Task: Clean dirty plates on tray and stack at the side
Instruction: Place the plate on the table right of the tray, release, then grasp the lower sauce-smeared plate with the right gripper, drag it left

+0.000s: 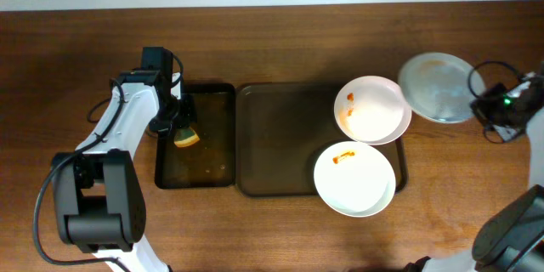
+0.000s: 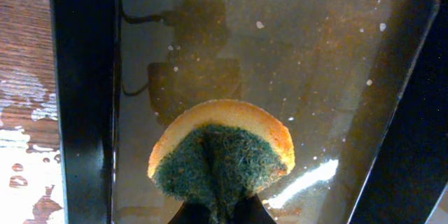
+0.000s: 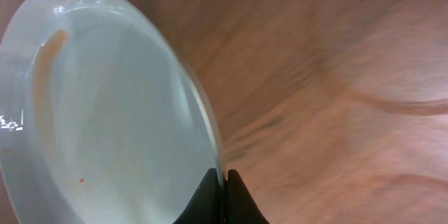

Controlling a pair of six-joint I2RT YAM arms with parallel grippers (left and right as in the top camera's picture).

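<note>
The robot's right gripper is pinching the plate's rim [image 1: 469, 109], and the wood [image 1: 470, 139] next to the brown tray is clear, so the gripper keeps going down until the plate rests there.
Two white plates with orange-red smears sit at the right end of the brown tray [image 1: 272, 136]: one at the back [image 1: 371, 109], one at the front [image 1: 354, 178]. My right gripper [image 1: 481, 102] is shut on the rim of a third plate [image 1: 437, 87], held tilted above the table right of the tray. In the right wrist view this plate [image 3: 105, 112] shows a faint orange smear, with the jaws [image 3: 225, 182] pinching its edge. My left gripper [image 1: 180, 127] is shut on a round sponge [image 2: 220, 154], orange with a green scrub face, above the black tray [image 1: 195, 136].
The black tray [image 2: 84, 77] holds shallow brownish water with specks. The left arm's base stands at the front left of the table. Wet marks lie on the wood left of the black tray.
</note>
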